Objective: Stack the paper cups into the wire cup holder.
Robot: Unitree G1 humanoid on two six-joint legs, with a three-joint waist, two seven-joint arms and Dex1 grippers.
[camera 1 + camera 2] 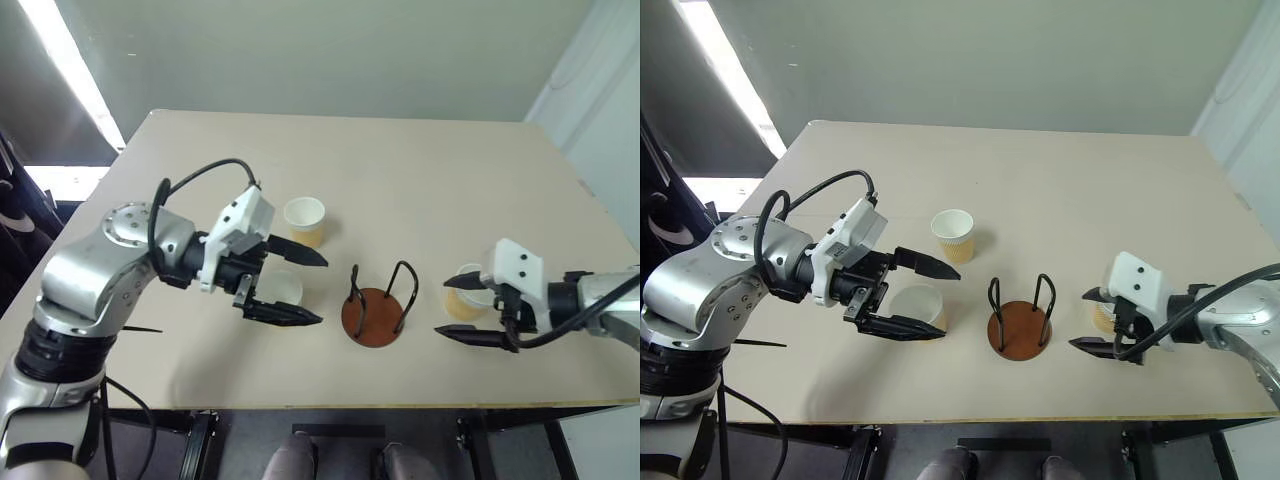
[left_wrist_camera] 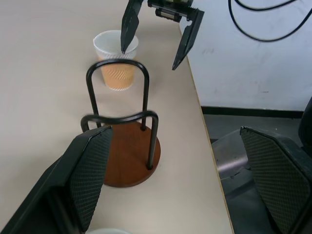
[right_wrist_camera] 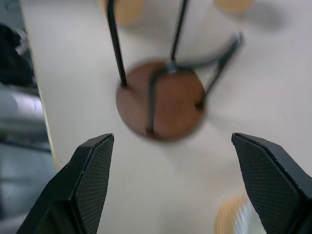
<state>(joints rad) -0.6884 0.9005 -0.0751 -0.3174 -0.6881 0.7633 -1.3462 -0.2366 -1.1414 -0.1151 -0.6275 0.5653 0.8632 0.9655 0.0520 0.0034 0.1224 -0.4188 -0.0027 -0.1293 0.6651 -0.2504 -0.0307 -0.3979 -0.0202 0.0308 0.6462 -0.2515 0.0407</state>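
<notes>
My right gripper keeps going down, with one finger over the cup's opening (image 1: pixel 477 295) and the other outside it, until they can close on the cup's side (image 1: pixel 464 308).
Three tan paper cups with white rims stand upright on the table. One cup (image 1: pixel 305 220) stands alone behind the others. Another cup (image 1: pixel 917 304) sits just under my left gripper (image 1: pixel 322 291), which is open and hovers over it, its jaws pointing toward the wire cup holder (image 1: pixel 372 318). The holder is a brown disc with two black wire loops and has nothing in it. The third cup (image 1: pixel 466 300) stands right of the holder, between the spread fingers of my right gripper (image 1: pixel 442 307). That gripper is open and nothing is held.
The table's front edge (image 1: pixel 400 405) runs close below the holder and both grippers. In the left wrist view the table edge (image 2: pixel 204 126) drops off to the floor beside the holder base (image 2: pixel 129 156).
</notes>
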